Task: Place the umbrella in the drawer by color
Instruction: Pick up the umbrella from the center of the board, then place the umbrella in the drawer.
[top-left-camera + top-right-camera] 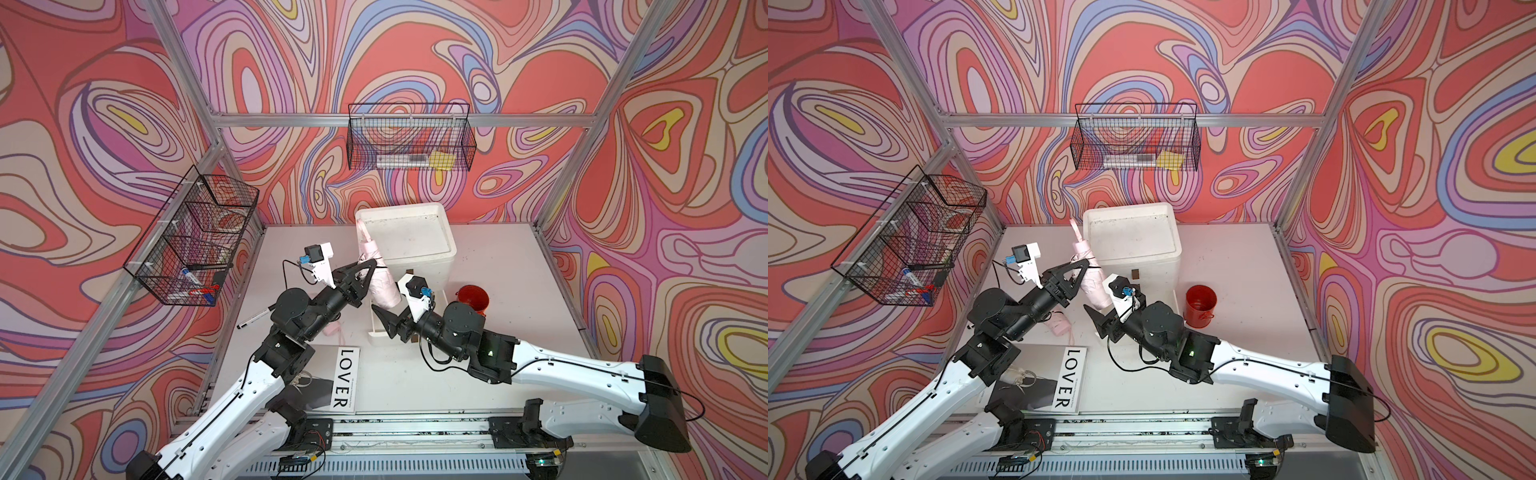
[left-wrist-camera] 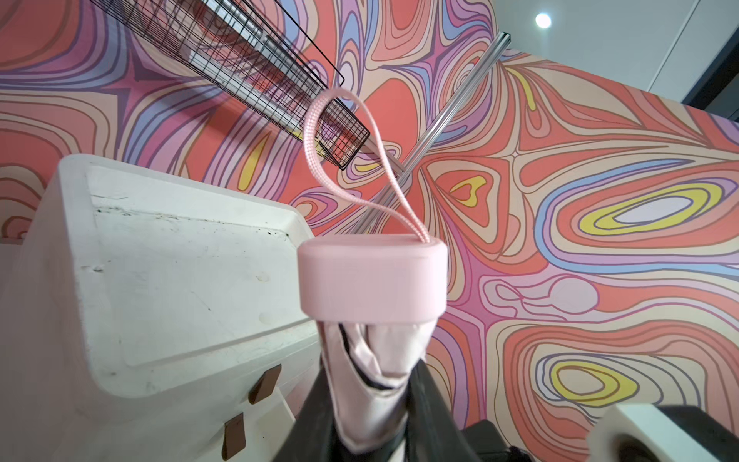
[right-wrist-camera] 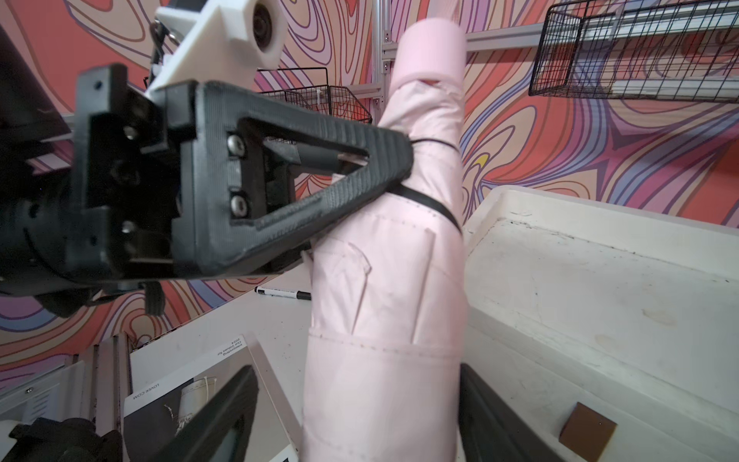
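Observation:
Next, my right gripper takes the umbrella by its lower end (image 1: 388,298) and lays it flat in the open drawer, because my left gripper is holding the umbrella handle end (image 1: 369,249) up.
A folded pink umbrella (image 1: 384,289) (image 1: 1094,286) hangs tilted in the air at the front left corner of the white drawer unit (image 1: 415,245) (image 1: 1133,237), handle (image 2: 372,280) end up. My left gripper (image 1: 371,264) (image 1: 1086,264) (image 2: 372,394) is shut on the umbrella just below its handle. My right gripper (image 1: 388,313) (image 1: 1100,312) (image 3: 356,376) is open around the umbrella's (image 3: 388,300) lower end, with a gap on one side. Brown tags (image 2: 264,384) mark the drawer fronts. One white drawer (image 1: 376,338) stands pulled out under my right gripper.
A red bucket (image 1: 471,297) stands right of the drawer unit. A LOVER magazine (image 1: 345,380) lies at the front, a black marker (image 1: 255,318) and a pink sleeve (image 1: 332,328) at the left. Wire baskets hang on the left wall (image 1: 195,237) and back wall (image 1: 409,137).

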Tool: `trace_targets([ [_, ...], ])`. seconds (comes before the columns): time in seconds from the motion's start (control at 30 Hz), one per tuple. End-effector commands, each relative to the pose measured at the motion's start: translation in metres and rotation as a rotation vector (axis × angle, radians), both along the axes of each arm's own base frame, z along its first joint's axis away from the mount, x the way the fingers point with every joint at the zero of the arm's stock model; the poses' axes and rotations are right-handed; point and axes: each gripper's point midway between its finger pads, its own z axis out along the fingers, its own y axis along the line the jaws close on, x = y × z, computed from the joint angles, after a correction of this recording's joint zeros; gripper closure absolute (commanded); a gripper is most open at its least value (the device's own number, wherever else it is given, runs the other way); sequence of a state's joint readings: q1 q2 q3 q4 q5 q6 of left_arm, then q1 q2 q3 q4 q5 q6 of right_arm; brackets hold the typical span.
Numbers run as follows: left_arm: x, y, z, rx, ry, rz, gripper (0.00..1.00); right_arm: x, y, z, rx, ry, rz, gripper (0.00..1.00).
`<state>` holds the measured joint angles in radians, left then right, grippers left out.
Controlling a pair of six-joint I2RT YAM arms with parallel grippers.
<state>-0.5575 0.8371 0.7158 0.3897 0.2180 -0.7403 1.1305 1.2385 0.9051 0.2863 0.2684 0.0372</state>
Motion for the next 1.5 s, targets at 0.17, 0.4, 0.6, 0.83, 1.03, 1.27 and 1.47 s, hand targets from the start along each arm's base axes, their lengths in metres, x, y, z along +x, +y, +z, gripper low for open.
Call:
trace_targets([
  [0.17, -0.032, -0.016, 0.044, -0.076, -0.144, -0.111, 0.97, 0.004, -0.002, 0.004, -0.015, 0.001, -0.014, 0.27],
  [0.4, -0.024, -0.024, 0.021, -0.028, -0.08, -0.089, 0.92, -0.005, -0.01, 0.011, -0.033, 0.018, 0.008, 0.45],
  [0.6, -0.015, -0.015, 0.004, 0.016, -0.019, -0.014, 0.56, -0.012, -0.023, 0.004, -0.124, 0.034, 0.015, 0.63],
  [0.83, -0.009, 0.032, -0.021, 0.1, 0.077, 0.226, 0.35, -0.022, -0.051, -0.008, -0.373, 0.024, 0.022, 0.8],
  [1.03, -0.011, 0.118, -0.077, 0.169, 0.258, 0.635, 0.23, -0.019, -0.087, -0.033, -0.759, -0.035, -0.002, 0.86],
  [1.27, -0.017, 0.138, -0.108, 0.2, 0.277, 0.719, 0.16, -0.011, -0.107, -0.077, -1.201, -0.064, 0.05, 0.81],
  [1.47, -0.013, 0.132, -0.114, 0.229, 0.294, 0.709, 0.16, 0.016, -0.109, -0.123, -1.52, -0.077, 0.036, 0.79],
])
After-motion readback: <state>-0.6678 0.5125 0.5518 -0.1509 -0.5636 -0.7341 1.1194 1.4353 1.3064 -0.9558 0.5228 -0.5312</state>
